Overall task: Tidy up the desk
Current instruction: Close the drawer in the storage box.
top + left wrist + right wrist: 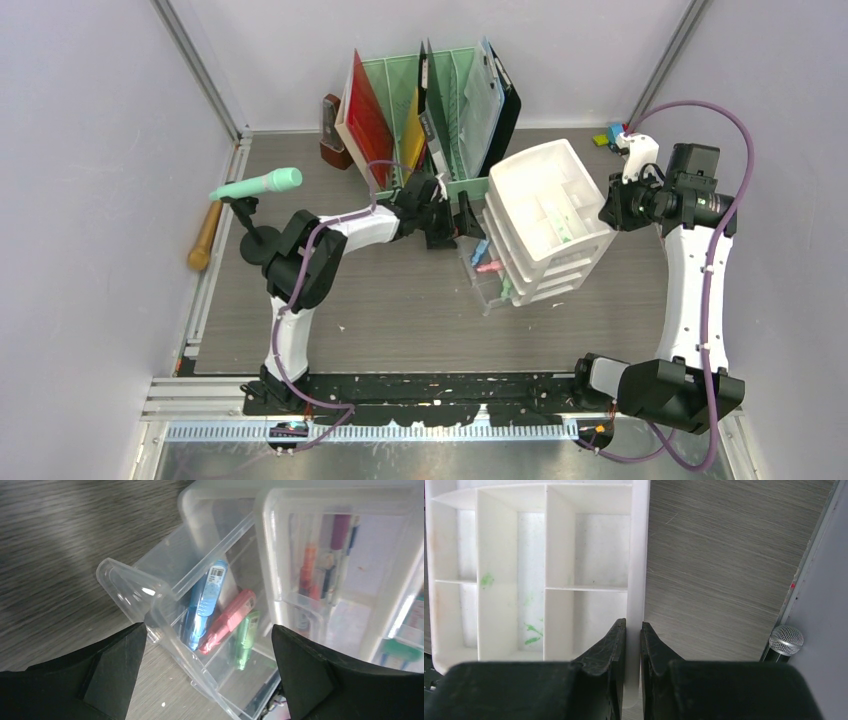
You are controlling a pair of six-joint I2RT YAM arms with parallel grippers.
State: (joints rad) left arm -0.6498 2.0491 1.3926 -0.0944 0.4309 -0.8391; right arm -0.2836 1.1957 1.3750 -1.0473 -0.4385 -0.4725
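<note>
The pulled-out drawer's corner (159, 591) is below my left gripper, so that gripper should move back and push the drawer's front (475, 284) closed while my right gripper holds the unit.
The desk (400, 300) is a grey-brown wood-grain top. A white stacked drawer unit (545, 215) stands right of centre. One clear drawer (131, 580) is pulled out toward the left. It holds a blue highlighter (205, 602), a pink one (229, 620) and a green one (246, 637). My left gripper (455, 225) is open and empty, its jaws wide apart above that drawer's front corner (208, 631). My right gripper (607, 208) is shut on the white rim (638, 555) of the unit's divided top tray, one finger on each side (633, 628).
A mint-green file rack (440, 110) with folders stands at the back centre. A mint microphone (262, 184) on a black stand is at the left, with a wooden handle (205, 235) by the left rail. A brown object (333, 135) sits beside the rack. Small coloured items (608, 135) lie at the back right.
</note>
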